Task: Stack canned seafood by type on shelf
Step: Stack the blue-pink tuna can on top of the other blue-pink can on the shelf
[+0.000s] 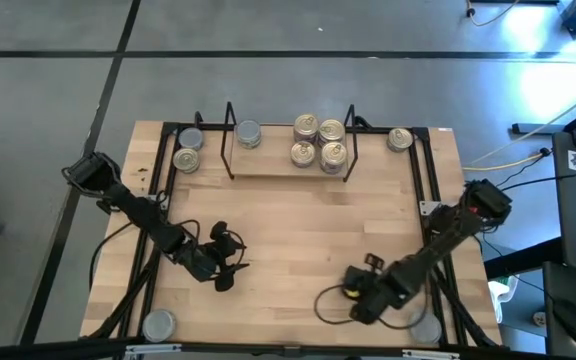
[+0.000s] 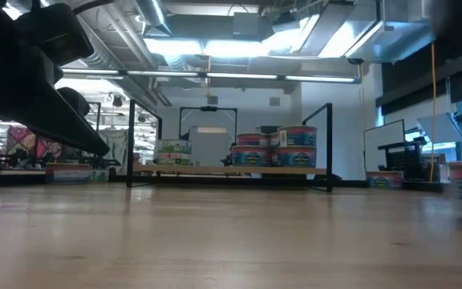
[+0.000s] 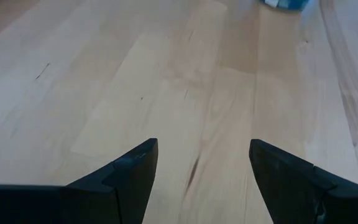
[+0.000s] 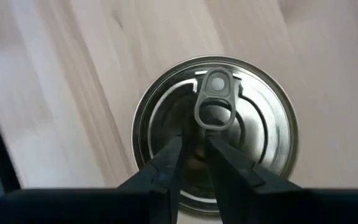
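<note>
The gold tin (image 4: 250, 118) stands flat beneath my right gripper's closed fingers, so I should slide it over to the middle (image 1: 308, 253), where my left gripper can tilt it up.
The shelf (image 1: 288, 170) (image 2: 231, 169) stands at the table's far edge. On its wood base sit a stack of two silver-lidded tins (image 1: 248, 133) and several gold-lidded tins (image 1: 318, 141) (image 2: 275, 148). My right gripper (image 1: 354, 291) (image 4: 194, 146) is near the table's near right corner, pointing down over a gold pull-tab tin (image 4: 215, 127). Its fingers are almost together. My left gripper (image 1: 230, 262) (image 3: 202, 168) is open over bare wood at the near left. My right gripper points down from above at the middle of the gold tin's lid (image 4: 185, 112), just beside the pull tab (image 4: 214, 99). The tin stands upright on the table. Whether the fingertips touch the lid, I cannot tell.
Two tins (image 1: 188, 150) stand left of the shelf and one gold tin (image 1: 399, 139) right of it. One silver tin (image 1: 158, 324) sits at the near left corner and another (image 1: 425, 328) at the near right. Black rails (image 1: 430, 190) edge the table. The middle is bare wood.
</note>
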Action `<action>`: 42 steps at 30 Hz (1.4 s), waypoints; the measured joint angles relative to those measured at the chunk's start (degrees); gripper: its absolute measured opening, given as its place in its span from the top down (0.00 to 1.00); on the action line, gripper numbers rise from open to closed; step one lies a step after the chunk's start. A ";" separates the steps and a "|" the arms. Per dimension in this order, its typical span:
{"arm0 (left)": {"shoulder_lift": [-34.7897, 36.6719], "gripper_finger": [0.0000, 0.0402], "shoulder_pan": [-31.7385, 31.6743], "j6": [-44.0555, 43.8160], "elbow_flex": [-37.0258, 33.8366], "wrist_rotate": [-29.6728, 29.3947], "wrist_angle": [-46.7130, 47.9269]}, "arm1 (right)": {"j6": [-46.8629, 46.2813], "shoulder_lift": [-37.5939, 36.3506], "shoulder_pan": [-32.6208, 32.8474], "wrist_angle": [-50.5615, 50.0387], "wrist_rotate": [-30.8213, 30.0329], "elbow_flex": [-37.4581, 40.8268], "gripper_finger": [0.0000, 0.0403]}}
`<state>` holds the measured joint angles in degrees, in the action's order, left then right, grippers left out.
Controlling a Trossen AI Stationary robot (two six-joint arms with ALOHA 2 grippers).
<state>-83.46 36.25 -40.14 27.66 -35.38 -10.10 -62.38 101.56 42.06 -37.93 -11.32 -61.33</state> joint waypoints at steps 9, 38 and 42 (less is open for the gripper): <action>0.00 0.37 -2.02 0.11 0.00 0.00 -0.02 | 14.93 2.18 -9.24 10.71 -3.10 0.23 0.81; -10.38 0.37 -9.15 12.53 6.28 1.22 -16.25 | 46.42 -1.92 -18.92 24.24 -5.90 0.66 0.81; -13.77 0.37 -8.86 15.73 12.40 1.26 -16.18 | 48.99 -6.78 -15.26 21.77 -7.17 1.52 0.81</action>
<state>-97.23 27.40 -24.41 40.06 -34.11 -26.27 -13.39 94.79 26.81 -16.16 -18.49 -59.82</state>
